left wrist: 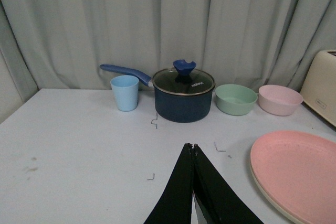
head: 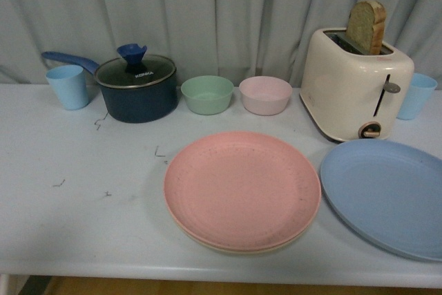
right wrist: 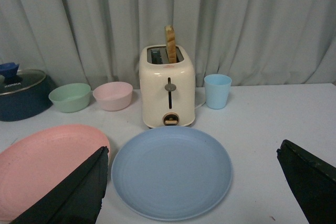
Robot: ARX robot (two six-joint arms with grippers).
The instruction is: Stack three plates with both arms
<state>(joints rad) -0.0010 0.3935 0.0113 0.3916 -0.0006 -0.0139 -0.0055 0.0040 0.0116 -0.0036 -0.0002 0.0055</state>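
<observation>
My gripper will cover all but a thin edge of the pink plate (head: 242,190) with the light blue plate (head: 390,198) when I stack it, because both plates look equally wide.
The pink plate (head: 242,188) lies on top of the beige plate (head: 228,245), whose rim shows just beneath its near edge. To its right the light blue plate (head: 387,195) lies flat by itself. No arm shows in the front view. In the left wrist view my left gripper (left wrist: 192,146) is shut and empty over bare table, left of the pink plate (left wrist: 299,174). In the right wrist view my right gripper (right wrist: 193,150) is open wide, its fingers on either side of the light blue plate (right wrist: 170,171) and above it, holding nothing.
Along the back stand a light blue cup (head: 68,86), a dark blue lidded pot (head: 136,88), a green bowl (head: 207,94), a pink bowl (head: 265,94), a cream toaster (head: 353,84) with a slice of bread (head: 366,27), and another blue cup (head: 416,94). A grey curtain hangs behind.
</observation>
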